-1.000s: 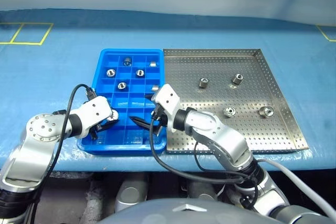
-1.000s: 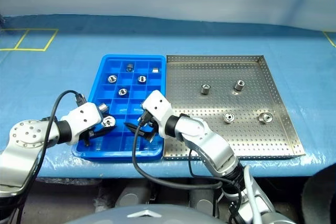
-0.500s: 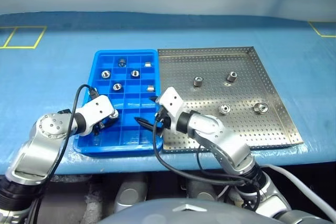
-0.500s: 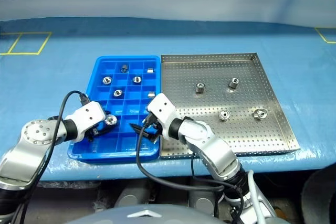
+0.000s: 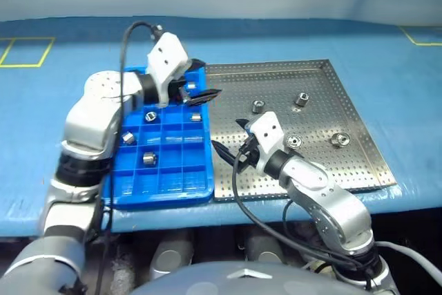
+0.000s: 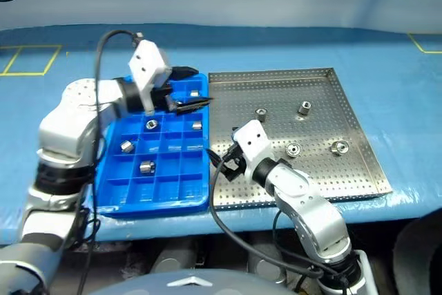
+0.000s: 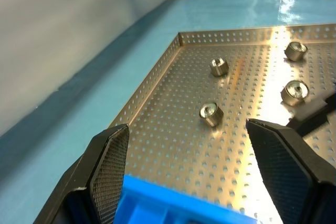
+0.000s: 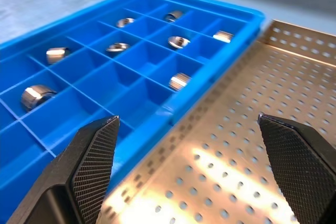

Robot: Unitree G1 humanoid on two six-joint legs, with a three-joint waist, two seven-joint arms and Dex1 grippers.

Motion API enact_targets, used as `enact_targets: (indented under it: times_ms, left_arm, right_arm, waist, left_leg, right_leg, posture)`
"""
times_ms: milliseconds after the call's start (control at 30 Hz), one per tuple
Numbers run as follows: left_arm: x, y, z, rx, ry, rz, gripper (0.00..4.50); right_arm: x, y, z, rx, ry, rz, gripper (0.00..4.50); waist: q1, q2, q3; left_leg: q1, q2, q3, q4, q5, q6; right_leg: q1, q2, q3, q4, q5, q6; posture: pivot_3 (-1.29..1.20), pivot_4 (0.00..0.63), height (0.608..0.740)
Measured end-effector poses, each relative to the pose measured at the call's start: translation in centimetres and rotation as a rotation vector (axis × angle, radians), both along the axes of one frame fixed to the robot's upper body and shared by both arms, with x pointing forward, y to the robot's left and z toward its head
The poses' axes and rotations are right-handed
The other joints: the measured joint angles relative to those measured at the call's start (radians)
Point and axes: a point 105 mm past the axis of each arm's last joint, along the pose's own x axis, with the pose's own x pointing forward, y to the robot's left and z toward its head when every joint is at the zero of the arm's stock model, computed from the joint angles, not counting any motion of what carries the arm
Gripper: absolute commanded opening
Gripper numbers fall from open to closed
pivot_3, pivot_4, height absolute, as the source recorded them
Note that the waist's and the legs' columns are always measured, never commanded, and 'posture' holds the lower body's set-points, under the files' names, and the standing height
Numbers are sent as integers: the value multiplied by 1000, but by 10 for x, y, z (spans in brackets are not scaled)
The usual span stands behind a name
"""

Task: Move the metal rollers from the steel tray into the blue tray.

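The left gripper goes on reaching until its open fingers are on both sides of the metal roller nearest the blue tray, because that roller [image 5: 258,106] stands in front of them, clear of other rollers.
The steel tray [image 5: 359,170] holds several metal rollers, among them one [image 5: 258,107] near its middle and one [image 5: 338,139] at the right. To its left, the blue tray [image 5: 166,195] has several rollers in its compartments, such as one [image 5: 148,159] near the front left. My left gripper [image 5: 205,81] hovers open and empty over the blue tray's far right corner, pointing toward the steel tray [image 7: 157,77]. My right gripper [image 5: 231,137] is open and empty, low over the steel tray's left edge, facing the blue tray [image 8: 157,103].
Both trays lie side by side on a blue table cover [image 5: 55,170], with yellow tape marks [image 5: 27,50] at the far left. Black cables loop from both wrists. The table's front edge runs just below the trays.
My left gripper let go of a roller in the blue tray's front left, opened, and rose to the right over the far corner. The right gripper shifted right toward the steel tray.
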Motion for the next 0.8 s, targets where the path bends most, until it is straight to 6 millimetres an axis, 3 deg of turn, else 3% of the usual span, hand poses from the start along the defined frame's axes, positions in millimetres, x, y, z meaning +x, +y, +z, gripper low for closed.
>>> enact_targets:
  times_ms: [200,300,533,800]
  left_arm:
    - [43,-60,-34,28,119,10,3891]
    - [55,-76,-53,46,173,42,3891]
    - [75,-83,-97,111,246,223,3891]
    - [75,-77,-128,86,345,368,3891]
  right_arm:
    - [-8,-27,-11,-14,42,-161,4500]
    - [-11,-29,-11,-1,47,-199,4500]
    - [-15,-38,-12,5,47,-279,4500]
    - [-16,-40,-12,12,48,-310,4500]
  waist:
    - [-38,0,0]
    - [-64,0,0]
    - [-99,0,0]
    - [-123,0,0]
  left_leg:
    - [-1,1,6,0,-4,7]
    - [-1,2,8,1,-6,10]
    - [-1,2,11,2,-7,12]
    - [-1,1,11,2,-8,13]
  right_leg:
    - [-2,0,3,-1,1,-1]
    - [-3,0,5,-1,1,0]
    - [-3,0,7,-1,0,7]
    - [-3,-1,8,-1,1,8]
  posture:
    - [-185,150,740]
    - [-226,150,740]
    - [-269,150,740]
    - [-286,150,740]
